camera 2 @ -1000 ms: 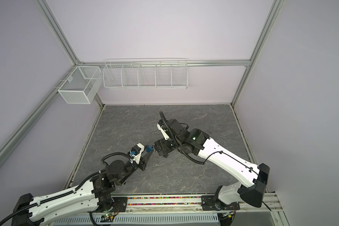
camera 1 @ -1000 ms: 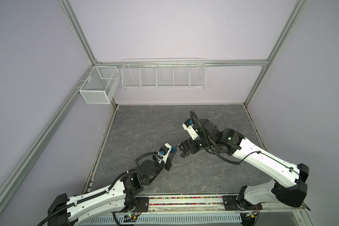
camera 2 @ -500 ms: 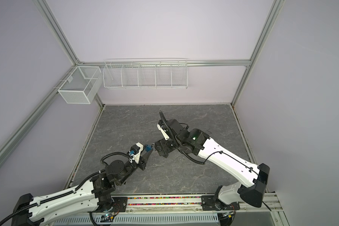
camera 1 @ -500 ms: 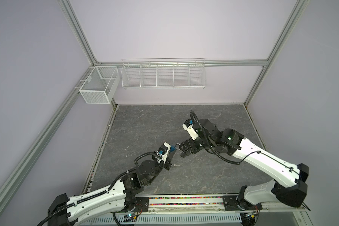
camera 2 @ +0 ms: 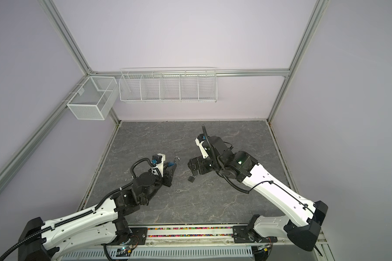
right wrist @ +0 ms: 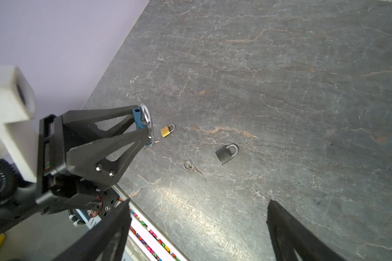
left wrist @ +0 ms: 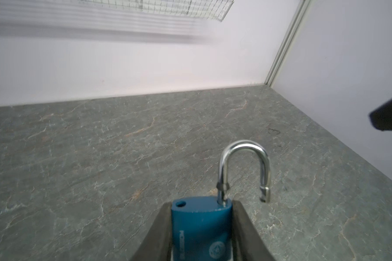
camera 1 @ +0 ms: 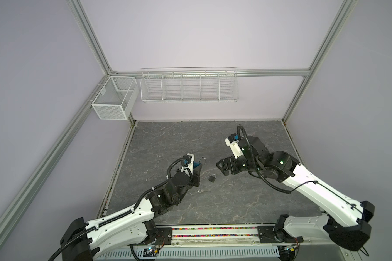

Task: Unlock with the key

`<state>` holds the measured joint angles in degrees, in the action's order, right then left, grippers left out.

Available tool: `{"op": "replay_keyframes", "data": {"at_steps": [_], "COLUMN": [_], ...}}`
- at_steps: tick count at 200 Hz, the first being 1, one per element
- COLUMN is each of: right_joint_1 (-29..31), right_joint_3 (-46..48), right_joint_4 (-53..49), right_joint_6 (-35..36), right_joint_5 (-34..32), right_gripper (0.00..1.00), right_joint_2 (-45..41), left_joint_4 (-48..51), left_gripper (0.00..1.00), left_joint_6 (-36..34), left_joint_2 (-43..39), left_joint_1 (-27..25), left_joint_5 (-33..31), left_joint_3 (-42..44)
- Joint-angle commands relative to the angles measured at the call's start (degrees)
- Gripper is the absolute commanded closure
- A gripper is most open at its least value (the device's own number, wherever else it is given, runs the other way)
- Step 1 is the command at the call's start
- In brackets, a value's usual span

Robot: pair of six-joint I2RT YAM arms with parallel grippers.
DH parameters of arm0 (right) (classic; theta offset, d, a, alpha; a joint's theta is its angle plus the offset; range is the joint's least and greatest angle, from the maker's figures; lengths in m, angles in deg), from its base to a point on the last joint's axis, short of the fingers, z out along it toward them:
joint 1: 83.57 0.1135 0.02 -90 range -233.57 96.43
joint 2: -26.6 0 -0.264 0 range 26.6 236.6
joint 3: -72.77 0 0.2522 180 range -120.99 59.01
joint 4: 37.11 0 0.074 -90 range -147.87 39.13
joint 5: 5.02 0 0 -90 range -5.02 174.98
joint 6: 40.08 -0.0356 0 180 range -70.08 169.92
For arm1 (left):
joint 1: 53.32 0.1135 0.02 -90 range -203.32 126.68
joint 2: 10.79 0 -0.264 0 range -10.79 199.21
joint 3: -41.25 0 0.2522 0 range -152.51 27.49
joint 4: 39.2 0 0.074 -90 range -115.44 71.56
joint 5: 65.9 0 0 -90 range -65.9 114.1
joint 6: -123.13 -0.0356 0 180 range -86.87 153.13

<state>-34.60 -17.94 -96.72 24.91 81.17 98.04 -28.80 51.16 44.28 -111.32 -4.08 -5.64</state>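
Observation:
My left gripper is lowering the blue padlock, and the shackle's loose end point(left wrist: 264, 195) is out of the padlock's body. It should keep lowering the padlock to the clear tabletop point(right wrist: 208, 111) and let go there.
My left gripper point(left wrist: 201, 203) is shut on a blue padlock point(left wrist: 199, 226), holding its body above the table. The padlock's silver shackle point(left wrist: 244, 146) stands open, with its free end out of the body. In both top views this gripper point(camera 1: 198, 166) sits left of centre. My right gripper point(camera 1: 220, 168) hovers a short way to the right of it, open and empty, as the right wrist view point(right wrist: 198, 202) shows. A small key on a ring point(right wrist: 191, 167) lies flat on the table point(camera 1: 235, 203), in front of the grippers point(camera 2: 179, 191).
A black padlock point(right wrist: 226, 153) lies shut near the key point(camera 1: 212, 178). A brass padlock point(right wrist: 167, 131) lies beyond the left gripper's tips. Two white wire baskets point(camera 1: 189, 85) point(camera 1: 114, 100) hang on the walls above the table's far edge.
My right gripper has drawn back to the right, away from the blue padlock, and opened slightly wider. The left gripper still holds the padlock, but has moved it a little toward the table's far edge.

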Motion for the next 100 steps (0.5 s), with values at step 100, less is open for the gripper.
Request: {"op": "replay_keyframes", "data": {"at_steps": [100], "right_joint_1": [-3.9], "right_joint_3": [23.1], "right_joint_4": [20.0], "right_joint_6": [-11.5], "right_joint_5": [2.4], "right_gripper": [0.03], "right_joint_2": [-2.6], "left_joint_4": [26.2], "left_gripper": [1.0], "left_joint_6": [30.5], "left_joint_2": [32.8], "left_joint_1": [14.5], "left_joint_5": [13.5], "left_joint_3": [-23.3]}}
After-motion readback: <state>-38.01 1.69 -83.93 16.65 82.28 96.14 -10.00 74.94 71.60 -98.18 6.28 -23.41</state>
